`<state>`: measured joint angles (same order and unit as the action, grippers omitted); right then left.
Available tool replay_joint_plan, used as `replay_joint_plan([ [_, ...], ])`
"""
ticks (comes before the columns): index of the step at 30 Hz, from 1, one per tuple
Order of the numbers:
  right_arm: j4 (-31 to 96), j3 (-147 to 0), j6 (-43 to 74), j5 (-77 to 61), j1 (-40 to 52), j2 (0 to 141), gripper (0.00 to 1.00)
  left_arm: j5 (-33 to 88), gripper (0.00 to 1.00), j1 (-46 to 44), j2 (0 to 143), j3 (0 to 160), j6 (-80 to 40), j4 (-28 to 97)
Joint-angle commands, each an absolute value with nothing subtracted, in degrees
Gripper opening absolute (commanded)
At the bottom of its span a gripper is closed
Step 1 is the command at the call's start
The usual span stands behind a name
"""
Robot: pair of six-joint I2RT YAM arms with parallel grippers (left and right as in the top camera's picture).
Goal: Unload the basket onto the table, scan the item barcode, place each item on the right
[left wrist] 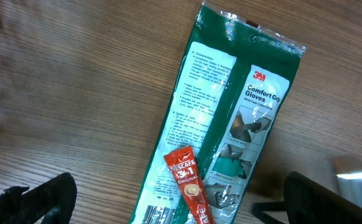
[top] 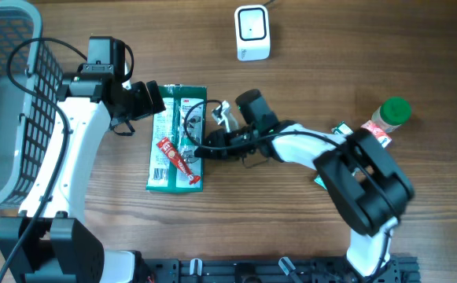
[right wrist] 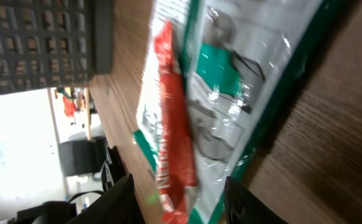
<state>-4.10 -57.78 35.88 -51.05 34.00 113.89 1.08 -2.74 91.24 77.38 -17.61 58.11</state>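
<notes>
I should lift my right gripper clear, because it slants low over the gloves package [top: 190, 122]. Then I should point its fingers down and pinch the red Nescafe sachet's lower end [top: 193, 178].
A green 3M gloves package [top: 162, 169] [left wrist: 230, 93] [right wrist: 230, 81] lies flat on the wooden table. A red Nescafe sachet [top: 178, 156] [left wrist: 187, 180] [right wrist: 171, 112] rests across its lower part. A barcode [left wrist: 159, 214] shows on the package's white panel. My right gripper [top: 199, 149] [right wrist: 179, 186] stands open, low over the package from the right, its jaws either side of the sachet's end without touching it. My left gripper [top: 156, 101] [left wrist: 181, 208] is wide open above the package's top left corner and holds nothing.
A white scanner [top: 252, 33] stands at the back centre. A grey plastic basket [top: 43, 79] fills the left side. A green-capped bottle [top: 391, 115] lies at the right, beside a small packet partly hidden under the right arm.
</notes>
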Motion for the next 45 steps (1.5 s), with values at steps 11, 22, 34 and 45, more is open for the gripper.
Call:
replay_joint_plan([
  [11,5.0,-58.0,22.6,-36.4,34.3,105.1,0.45,0.4,1.0,-2.9,91.3,77.8,-16.7,58.1],
  [22,18.0,-61.8,15.0,-22.5,37.2,97.3,0.43,0.4,1.0,-2.9,91.3,77.8,-16.7,58.1],
  [34,21.1,-64.2,5.5,8.0,56.9,95.6,0.47,0.4,1.0,-2.9,91.3,77.8,-16.7,58.1],
  [45,18.5,-64.2,6.2,-1.5,58.0,95.6,0.37,0.4,1.0,-2.9,91.3,77.8,-16.7,58.1],
])
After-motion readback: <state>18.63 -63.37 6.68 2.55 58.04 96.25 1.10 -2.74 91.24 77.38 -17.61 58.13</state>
